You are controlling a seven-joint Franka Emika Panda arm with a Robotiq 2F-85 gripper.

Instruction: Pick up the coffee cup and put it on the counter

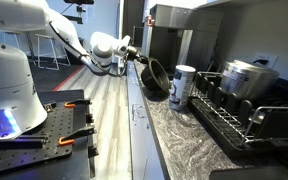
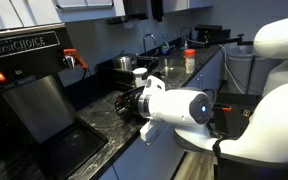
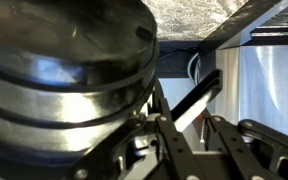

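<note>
The black pot is hanging tilted from my gripper, and its opening [image 1: 158, 75] slants over the counter [image 1: 164, 104]. Next, I turn the black pot upright first and then lower its base onto the counter.
The pot [image 1: 156, 78] in my gripper is dark, squat and wide-mouthed. It hangs tilted just above the speckled counter [image 1: 179, 135], near its front edge. My gripper [image 1: 135, 55] is shut on the black pot's upper rim and reaches in from the left. In the wrist view the black pot fills the upper left as a dark ribbed round body, and my gripper [image 3: 184, 125] comes in from the bottom with the counter [image 3: 209, 12] at the top. In an exterior view the white wrist [image 2: 179, 105] hides most of the black pot.
A tall white tumbler [image 1: 182, 86] stands right beside the black pot. Behind it a black dish rack [image 1: 234, 110] holds a steel pot [image 1: 247, 76]. A coffee machine [image 1: 169, 35] stands at the counter's far end. The black perforated table [image 1: 34, 135] is at left.
</note>
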